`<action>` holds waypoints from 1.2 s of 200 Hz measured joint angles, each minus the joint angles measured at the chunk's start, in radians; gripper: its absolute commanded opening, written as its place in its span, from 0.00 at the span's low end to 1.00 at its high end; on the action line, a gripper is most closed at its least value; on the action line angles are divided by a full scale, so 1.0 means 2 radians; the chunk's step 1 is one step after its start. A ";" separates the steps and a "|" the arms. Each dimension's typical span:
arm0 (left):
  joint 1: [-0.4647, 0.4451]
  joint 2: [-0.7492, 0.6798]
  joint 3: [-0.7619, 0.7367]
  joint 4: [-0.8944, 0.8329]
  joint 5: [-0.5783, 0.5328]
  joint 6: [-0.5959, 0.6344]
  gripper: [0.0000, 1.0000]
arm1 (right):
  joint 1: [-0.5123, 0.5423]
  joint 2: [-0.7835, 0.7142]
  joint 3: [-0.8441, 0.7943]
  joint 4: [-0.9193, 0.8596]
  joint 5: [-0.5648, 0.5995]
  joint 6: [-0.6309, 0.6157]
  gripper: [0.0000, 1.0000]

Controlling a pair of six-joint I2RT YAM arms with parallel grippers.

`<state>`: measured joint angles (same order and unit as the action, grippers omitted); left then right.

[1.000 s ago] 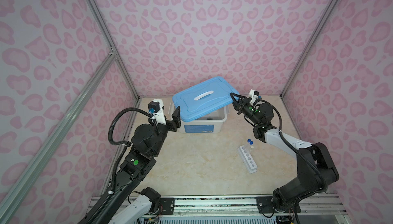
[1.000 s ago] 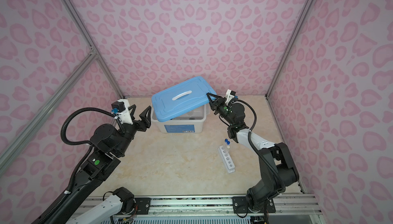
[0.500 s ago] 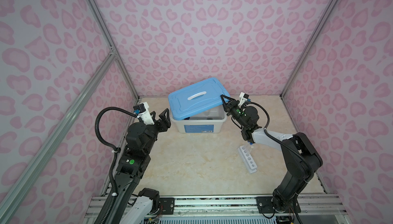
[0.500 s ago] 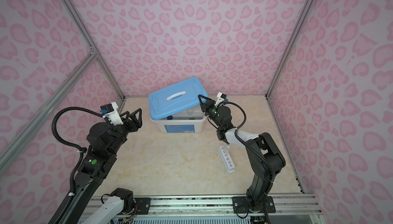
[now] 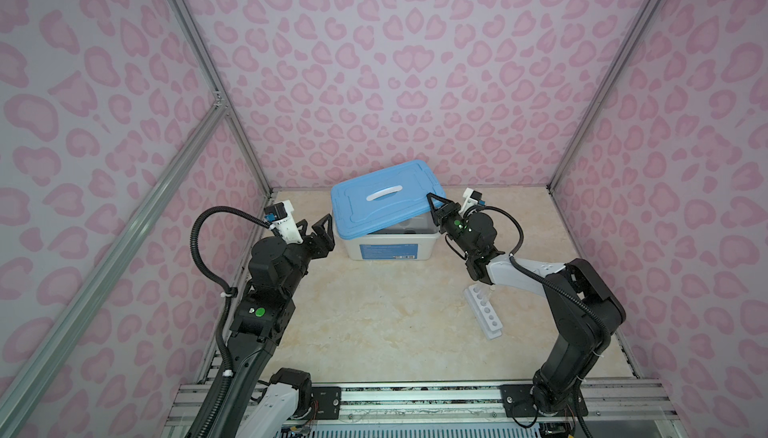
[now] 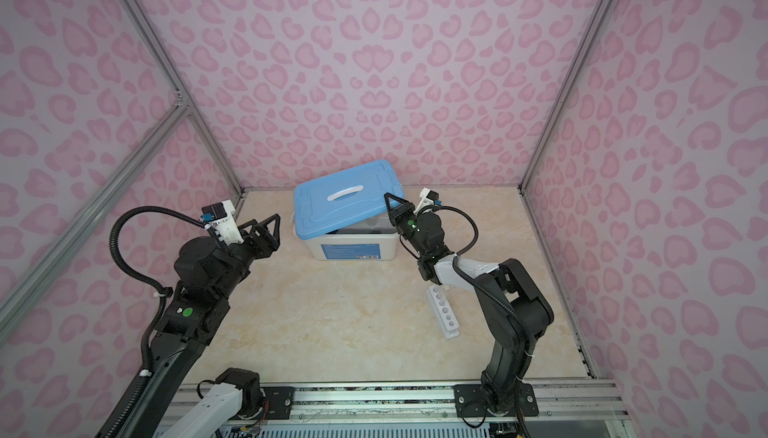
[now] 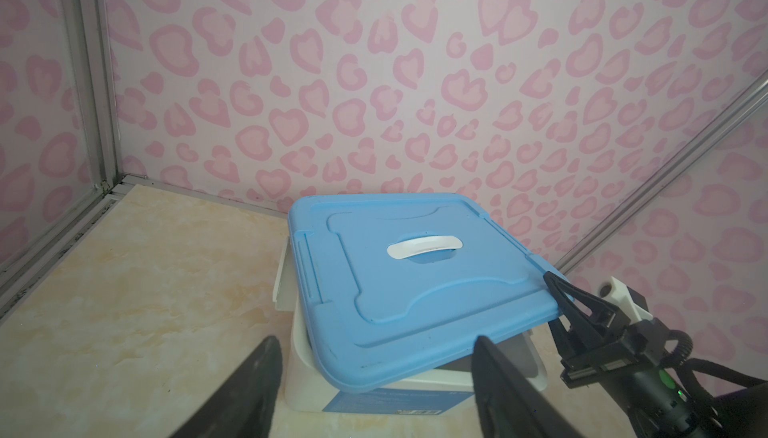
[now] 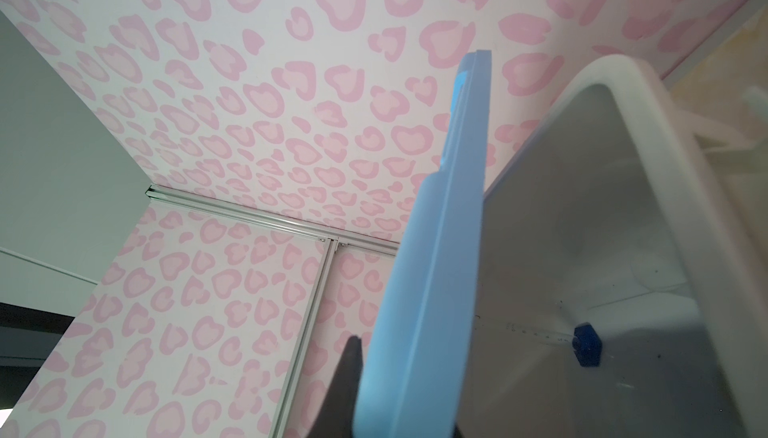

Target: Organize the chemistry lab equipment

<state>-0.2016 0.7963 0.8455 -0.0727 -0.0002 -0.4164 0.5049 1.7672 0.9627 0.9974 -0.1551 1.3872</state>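
Note:
The blue lid's low end (image 5: 347,231) rests on the white bin's rim, so my right gripper keeps lowering the lid's raised end and then releases it over the bin (image 5: 412,228).
My right gripper (image 5: 432,203) (image 6: 387,198) is shut on the right edge of the blue lid (image 5: 382,203) (image 6: 345,203). It holds that lid askew and tilted over the white bin (image 5: 390,249) (image 6: 353,249). In the right wrist view the lid (image 8: 436,269) sits between the jaws, and a small blue-based clear cylinder (image 8: 586,348) lies inside the bin (image 8: 623,82). My left gripper (image 5: 318,224) (image 6: 264,222) (image 7: 376,348) stands open and empty just left of the bin. The white six-hole rack (image 5: 484,311) (image 6: 444,311) lies on the table under my right arm.
The bin stands near the back wall. Pink patterned walls with metal posts close in the left, back and right sides. A metal rail (image 5: 415,394) runs along the front edge. Beige tabletop (image 5: 374,319) stretches between the bin, the rack and the rail.
The lid has shifted left and come lower over the bin with my right gripper still on it. My left gripper has drawn back to the left, away from the lid.

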 measured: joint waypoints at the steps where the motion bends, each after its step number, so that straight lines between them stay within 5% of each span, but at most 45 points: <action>1: 0.000 0.000 0.000 0.000 0.000 0.000 0.74 | 0.000 0.000 0.000 0.000 0.000 0.000 0.00; 95: 0.002 0.021 -0.001 -0.003 0.008 0.013 0.74 | 0.012 -0.007 -0.027 0.004 0.025 -0.010 0.00; 240: 0.002 0.069 0.002 -0.008 0.000 0.025 0.74 | 0.025 0.021 -0.032 0.020 0.034 -0.001 0.19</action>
<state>-0.1982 0.9340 0.8505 -0.0887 -0.0002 -0.3668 0.5549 1.8084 0.8986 1.0370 -0.0872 1.3846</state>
